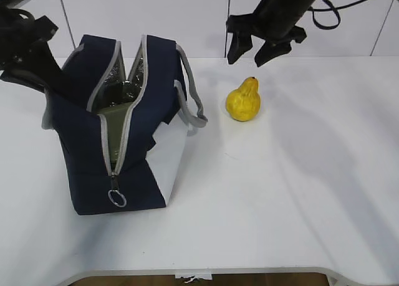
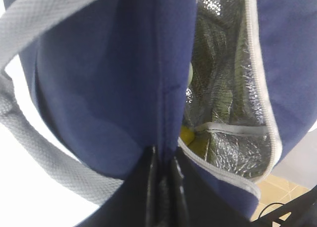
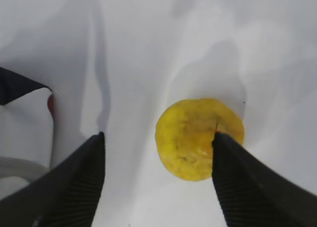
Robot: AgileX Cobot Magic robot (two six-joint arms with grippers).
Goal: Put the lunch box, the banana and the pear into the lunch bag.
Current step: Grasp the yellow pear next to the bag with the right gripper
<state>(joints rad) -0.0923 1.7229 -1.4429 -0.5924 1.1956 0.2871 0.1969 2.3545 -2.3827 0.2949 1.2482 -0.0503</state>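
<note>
I should keep moving my open right gripper down over the pear's neck (image 1: pixel 249 85) and close it there, with the pear upright (image 1: pixel 242 105) and clear of the grey handle.
The navy lunch bag (image 1: pixel 134 143) stands unzipped on the left of the white table, its silvery lining (image 2: pixel 228 78) showing. Inside it lies the lunch box with its sage-green lid (image 1: pixel 116 120). A small yellow patch (image 2: pixel 187 135), probably the banana, shows low in the bag. My left gripper (image 2: pixel 163 160) is shut on the bag's far-left fabric edge (image 1: pixel 53 80). The yellow pear (image 1: pixel 243 100) stands upright on the table to the right of the bag. My right gripper (image 1: pixel 259 48) hovers open above the pear (image 3: pixel 198 138), which sits below its right finger (image 3: pixel 247 187). Nothing is between its fingers.
A grey handle (image 1: pixel 194 96) droops over the bag's right side towards the pear. The zipper's ring pull (image 1: pixel 116 199) hangs at the bag's near end. The table's front edge (image 1: pixel 199 275) runs along the bottom. A white wall stands behind.
</note>
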